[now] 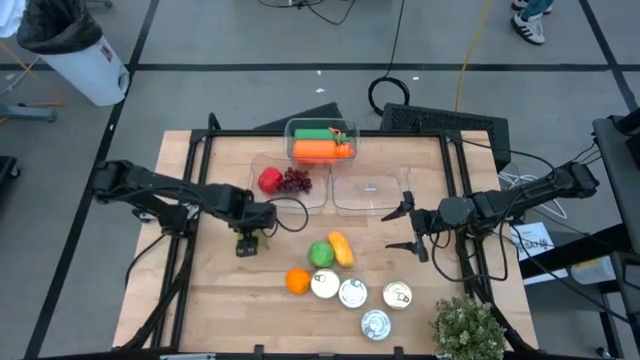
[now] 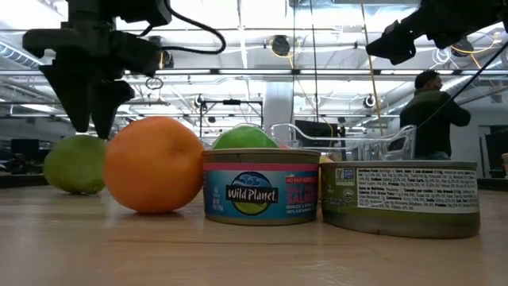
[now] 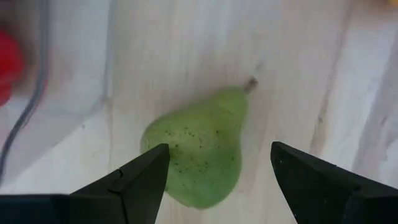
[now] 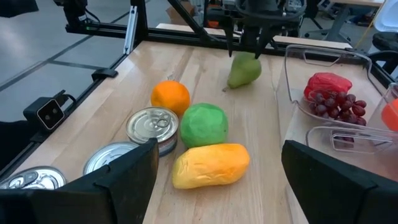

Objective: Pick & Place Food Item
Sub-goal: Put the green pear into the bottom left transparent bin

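The pear lies at a slant with its fat end (image 3: pixel 186 163) under a finger, so the robot's left gripper should move outward, circle around and grab the pear from its stem side (image 3: pixel 245 91).
A green pear (image 3: pixel 202 152) lies on its side on the wooden table, stem pointing away from its fat end. My left gripper (image 3: pixel 219 149) hangs open just above it, fingers pointing down, one of them over the fat end. The right wrist view shows the same: left gripper (image 4: pixel 245 43) over the pear (image 4: pixel 244 70). In the low view the pear (image 2: pixel 71 163) sits behind the orange. My right gripper (image 1: pixel 412 228) is open and waits to the right of the table's middle, holding nothing.
Near the middle lie an orange (image 1: pixel 297 281), a round green fruit (image 1: pixel 320 254) and a yellow mango (image 1: pixel 341 248), with several cans (image 1: pixel 352 292) in front. Clear containers stand at the far side: one with red pepper and grapes (image 1: pixel 285 180), one with a carrot (image 1: pixel 320 148), one bare (image 1: pixel 370 190). A potted plant (image 1: pixel 466 330) stands at the near right corner.
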Motion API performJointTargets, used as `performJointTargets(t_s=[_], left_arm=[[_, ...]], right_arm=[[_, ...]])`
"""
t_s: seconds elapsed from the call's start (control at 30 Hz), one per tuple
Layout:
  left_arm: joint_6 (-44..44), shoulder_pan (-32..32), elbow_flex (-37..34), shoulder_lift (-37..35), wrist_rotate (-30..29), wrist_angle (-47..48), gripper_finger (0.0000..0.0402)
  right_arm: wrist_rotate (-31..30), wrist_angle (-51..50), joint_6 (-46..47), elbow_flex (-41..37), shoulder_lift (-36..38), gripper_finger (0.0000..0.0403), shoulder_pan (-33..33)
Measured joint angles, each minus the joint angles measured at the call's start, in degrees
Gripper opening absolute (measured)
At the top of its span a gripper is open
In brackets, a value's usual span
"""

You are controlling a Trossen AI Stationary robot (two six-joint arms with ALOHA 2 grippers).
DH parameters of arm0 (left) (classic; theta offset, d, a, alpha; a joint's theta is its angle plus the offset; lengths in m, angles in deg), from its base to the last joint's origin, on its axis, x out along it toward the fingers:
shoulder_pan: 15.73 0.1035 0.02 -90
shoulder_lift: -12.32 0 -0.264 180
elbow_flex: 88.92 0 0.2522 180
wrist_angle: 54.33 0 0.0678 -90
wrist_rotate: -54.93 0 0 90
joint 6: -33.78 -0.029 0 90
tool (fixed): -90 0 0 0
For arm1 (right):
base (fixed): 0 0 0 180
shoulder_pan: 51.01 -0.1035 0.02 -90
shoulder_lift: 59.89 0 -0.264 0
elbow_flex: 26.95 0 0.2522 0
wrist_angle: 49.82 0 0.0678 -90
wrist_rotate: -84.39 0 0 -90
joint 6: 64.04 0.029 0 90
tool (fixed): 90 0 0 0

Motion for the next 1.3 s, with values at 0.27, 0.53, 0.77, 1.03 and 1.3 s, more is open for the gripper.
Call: performJointTargets(t_s=[0.27,0.53,0.77,1.03,1.3], left_arm=[[-3.35,-0.38,-1.19,3.19,-4.68,-0.1,0.0296],[-8.8,-3.85,-1.27,10.4,-1.14,1.5,0.0296],[-6.21,-4.39,-1.24,16.03,-0.71,5.38,0.0296],[3.78,-1.59,4.4,15.38,-1.47,13.59,0.0296],[44.8,-1.54,14.4,14.08,1.3,21.49,0.0296]], right_arm=[[0.0,-0.5,-0.22,0.0,0.0,0.032,0.0],[0.0,-0.76,-1.27,0.0,0.0,0.032,0.0],[0.0,-1.23,-1.29,0.0,0.0,0.032,0.0],[-0.04,-1.28,-1.29,0.0,0.0,0.032,0.0],[-0.09,-1.78,-0.9,0.0,0.0,0.032,0.0]])
